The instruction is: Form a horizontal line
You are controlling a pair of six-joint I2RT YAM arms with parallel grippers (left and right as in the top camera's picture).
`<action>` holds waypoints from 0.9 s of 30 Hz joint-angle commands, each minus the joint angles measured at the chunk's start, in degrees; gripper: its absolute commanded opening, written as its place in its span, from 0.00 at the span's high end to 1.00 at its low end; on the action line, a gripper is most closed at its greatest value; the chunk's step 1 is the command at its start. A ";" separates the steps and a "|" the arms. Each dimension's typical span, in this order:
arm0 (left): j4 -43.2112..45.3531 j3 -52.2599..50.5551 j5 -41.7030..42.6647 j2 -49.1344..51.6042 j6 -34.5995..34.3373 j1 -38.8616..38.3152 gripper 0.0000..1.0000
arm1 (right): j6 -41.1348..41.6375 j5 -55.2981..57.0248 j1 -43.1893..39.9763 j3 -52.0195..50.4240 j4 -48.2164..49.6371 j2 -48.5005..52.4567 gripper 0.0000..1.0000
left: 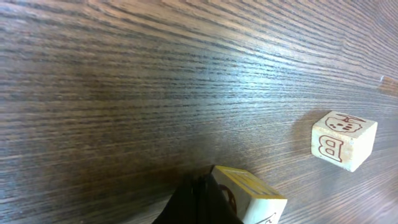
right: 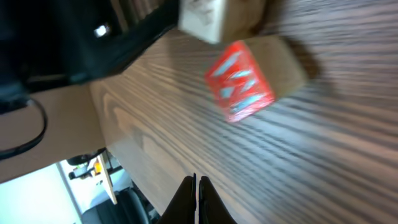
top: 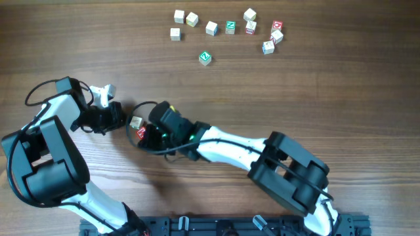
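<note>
The red M cube is crooked to the pale cube. Next, my right gripper moves back and pushes it straight beside the pale cube with closed fingers.
A yellow-faced cube rests on the table against the right side of my left gripper, whose fingers are pressed shut and hold nothing. From overhead, a pale cube lies at the tip of the left gripper. The red M cube sits just below and to the right of it, almost touching. My right gripper comes in from the right next to the red cube. In the right wrist view its fingers are shut and empty. The red M cube lies ahead of them, the pale cube beyond.
Several loose letter cubes are scattered along the far edge of the wooden table, and a green-faced cube lies alone nearer the middle. A pale cube with a brown B stands to the right in the left wrist view.
</note>
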 commanded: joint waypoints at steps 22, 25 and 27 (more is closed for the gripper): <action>0.39 -0.33 -1.36 1.07 1.07 -0.20 0.96 | 9.27 2.38 0.70 2.19 6.71 7.69 0.95; 0.37 -0.33 -1.36 1.07 1.09 -0.20 0.96 | 10.84 1.90 0.15 2.40 5.22 7.87 0.95; 0.39 -0.33 -1.36 1.07 1.09 -0.20 0.96 | 11.10 1.92 -0.07 2.40 4.76 7.87 0.95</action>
